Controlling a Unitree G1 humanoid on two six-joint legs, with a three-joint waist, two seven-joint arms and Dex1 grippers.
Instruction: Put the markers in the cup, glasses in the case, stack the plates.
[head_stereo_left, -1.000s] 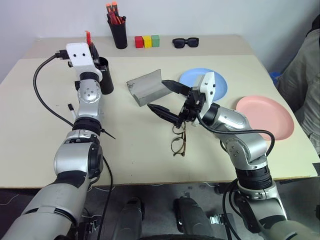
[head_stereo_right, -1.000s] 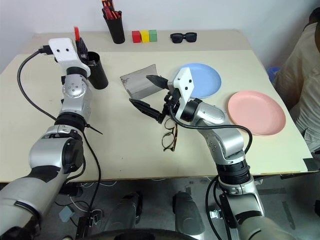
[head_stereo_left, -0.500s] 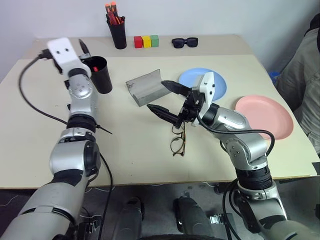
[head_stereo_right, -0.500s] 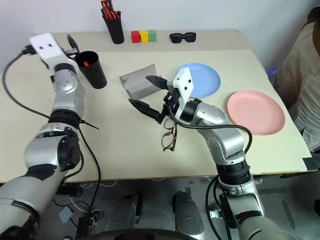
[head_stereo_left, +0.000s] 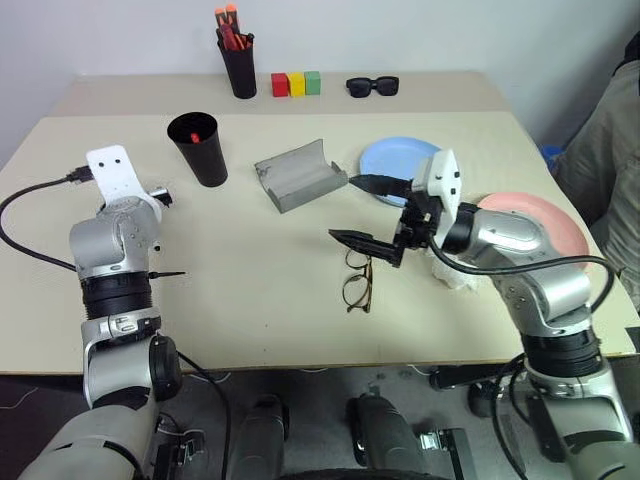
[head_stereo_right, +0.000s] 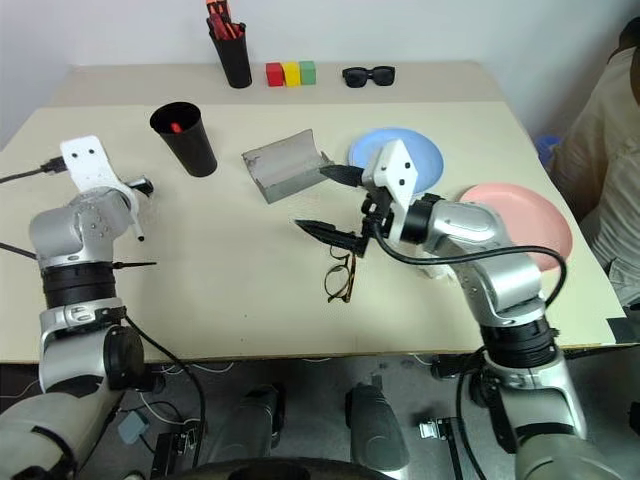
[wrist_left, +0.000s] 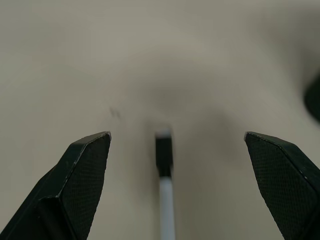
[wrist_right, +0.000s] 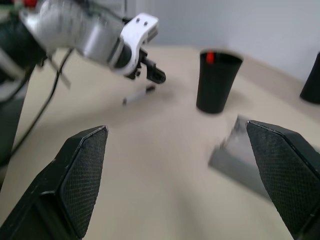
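I expect the black-and-white marker (wrist_left: 165, 182) to sink inside the black cup's rim too when I lower it in, since the other marker's red cap (head_stereo_left: 196, 137) sits below that rim.
A red-capped marker stands inside the black cup (head_stereo_left: 200, 150). My left gripper (head_stereo_right: 143, 186) is open, low over the table left of the cup. The black-and-white marker (wrist_left: 164, 170) lies on the table between its fingers, untouched, and it is also in the right wrist view (wrist_right: 135, 97). The glasses (head_stereo_left: 357, 281) lie folded near the table's middle. Just above and behind them hangs my right gripper (head_stereo_left: 345, 208), open and empty, pointing left. The grey case (head_stereo_left: 300, 176) lies open behind it. The light blue plate (head_stereo_left: 392, 156) and the pink plate (head_stereo_left: 548, 212) sit to the right, the pink one partly behind my right arm.
At the back edge stand a narrow black holder with orange-red markers (head_stereo_left: 238, 62), three coloured blocks (head_stereo_left: 293, 83) and black sunglasses (head_stereo_left: 371, 86). A person's sleeve (head_stereo_left: 612, 150) is at the right edge. A black cable (head_stereo_left: 30, 195) trails from my left wrist.
My left gripper let the red-capped marker drop into the cup, then swung down and left to the table over the other marker. My right arm shifted right, off the glasses.
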